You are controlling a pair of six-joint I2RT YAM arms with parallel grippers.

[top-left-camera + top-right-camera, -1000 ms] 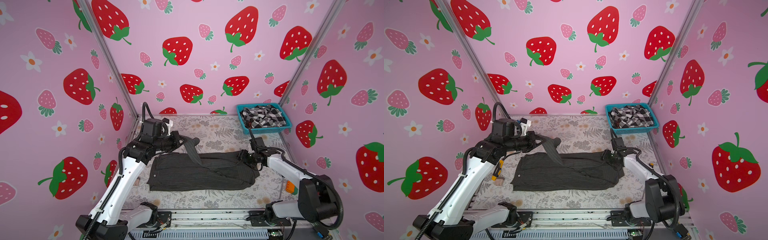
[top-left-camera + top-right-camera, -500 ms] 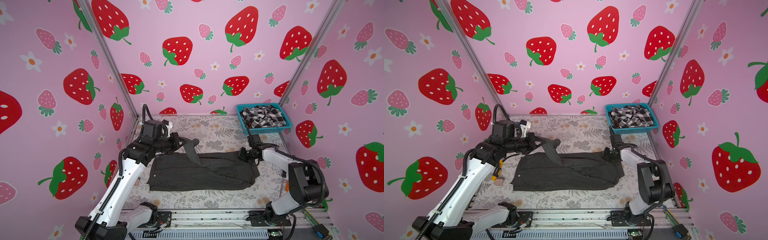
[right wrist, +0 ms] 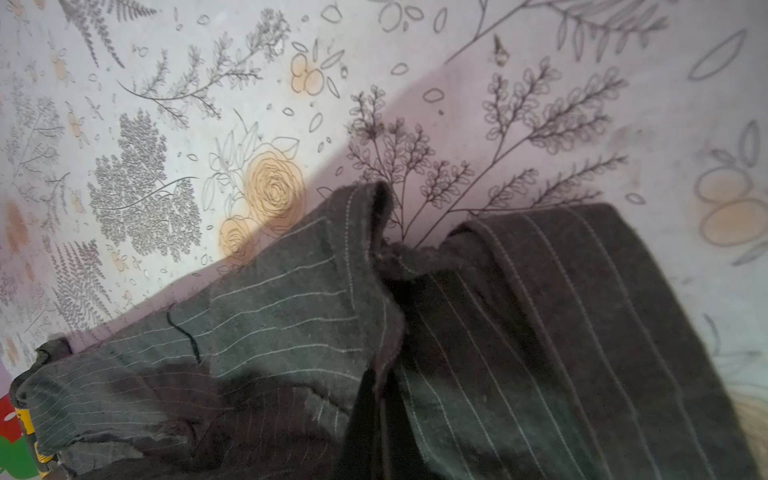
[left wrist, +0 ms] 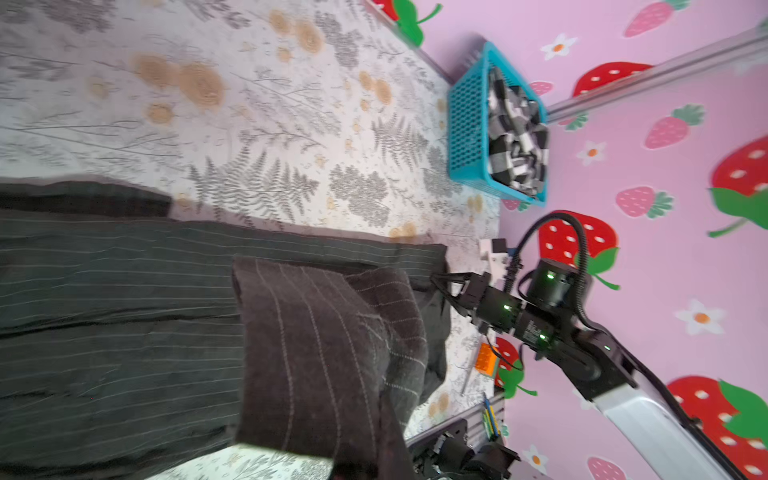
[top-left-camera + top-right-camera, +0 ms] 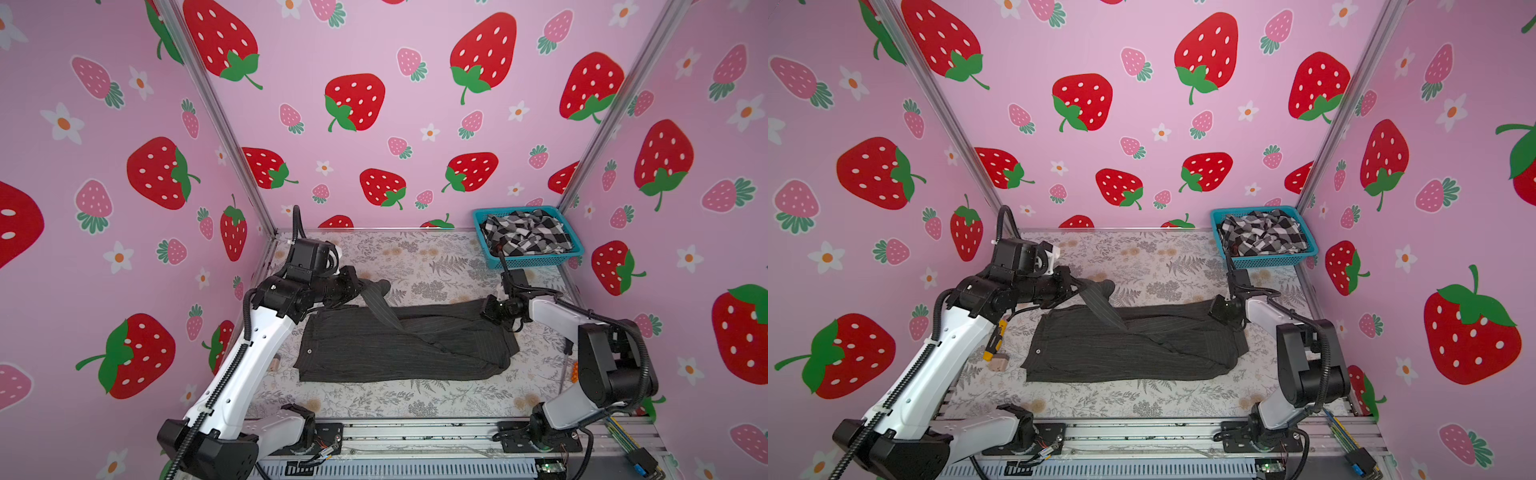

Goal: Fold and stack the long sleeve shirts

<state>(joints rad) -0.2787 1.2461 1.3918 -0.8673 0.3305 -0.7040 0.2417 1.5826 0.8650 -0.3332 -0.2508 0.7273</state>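
I hold the sleeve in my left gripper (image 5: 380, 304) slanted past the shirt's far edge, so I'll pull it straight toward the hem (image 5: 308, 329) and lower it onto the shirt.
A dark pinstriped long sleeve shirt (image 5: 399, 345) (image 5: 1129, 345) lies spread flat mid-table. Its sleeve (image 5: 376, 305) (image 4: 316, 353) rises off the middle of the shirt, pinched in my left gripper (image 5: 361, 289) (image 5: 1077, 286) (image 4: 374, 457), which is shut on it. My right gripper (image 5: 487, 309) (image 5: 1214, 309) (image 4: 436, 282) (image 3: 374, 436) is low at the shirt's far right corner and shut on a fold of the cloth (image 3: 291, 311). A black-and-white checked shirt (image 5: 525, 235) (image 4: 515, 137) lies crumpled in the blue basket (image 5: 536, 262) (image 4: 467, 124).
The basket sits in the far right corner against the strawberry walls. A small tan block (image 5: 998, 363) and a yellow-tipped tool (image 5: 992, 340) lie by the left edge. An orange piece (image 5: 574, 371) lies at the right edge. A metal rail (image 5: 415, 432) runs along the front.
My right gripper has closed on the shirt's far right corner, and that arm's elbow has swung. The left gripper has stayed almost still with the sleeve.
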